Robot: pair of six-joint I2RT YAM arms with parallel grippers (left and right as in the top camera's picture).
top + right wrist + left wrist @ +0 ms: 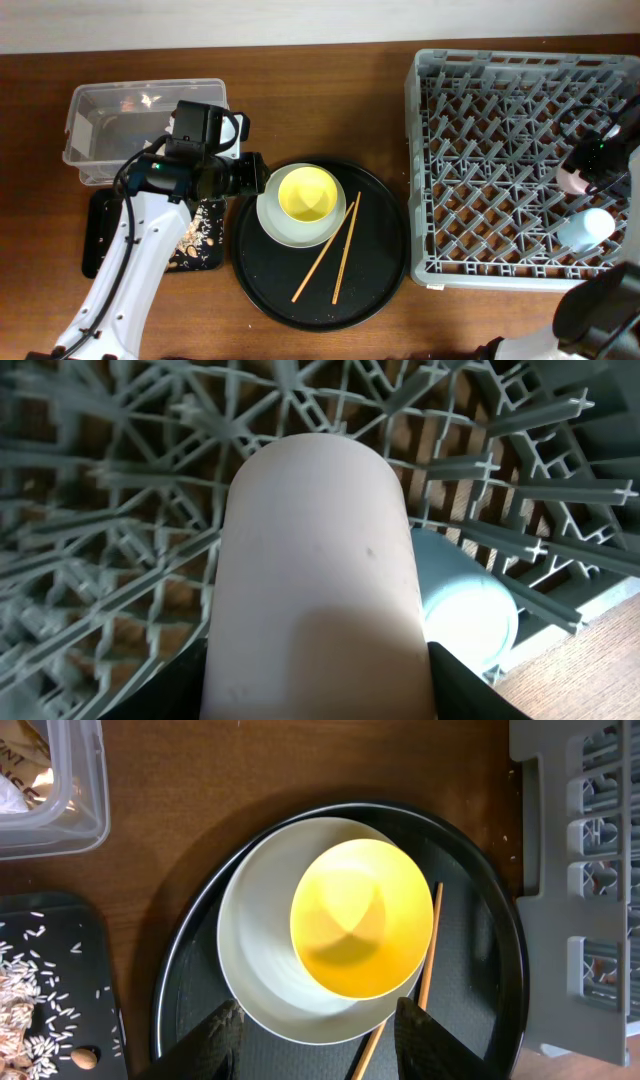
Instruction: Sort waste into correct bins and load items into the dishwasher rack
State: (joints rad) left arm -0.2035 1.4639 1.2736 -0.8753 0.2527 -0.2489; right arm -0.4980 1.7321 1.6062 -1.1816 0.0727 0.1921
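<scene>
The robot's left gripper should back off and its right gripper should first take the yellow bowl by its rack-side rim point(336, 190), because the bowl sits in the plate.
The yellow bowl point(305, 193) sits in the grey-green plate point(283, 228) on the round black tray. My left gripper point(250, 176) is open and empty, and its fingers point(318, 1008) hang well above the plate's left rim point(255, 950). My right gripper point(318, 660) is shut on the pink cup point(315, 560) over the dishwasher rack point(500, 150). The light blue cup point(585, 228) lies in the rack beside it and also shows in the right wrist view point(465, 615). Food scraps point(25, 1025) lie in the shallow black tray point(70, 935). A wrapper and tissue point(20, 775) show in the clear tub point(80, 825).
Two wooden chopsticks point(330, 252) lie side by side on the round black tray point(375, 270), one partly under the plate. The clear tub point(100, 110) stands at the back left, with the shallow black tray point(98, 235) in front of it under my left arm.
</scene>
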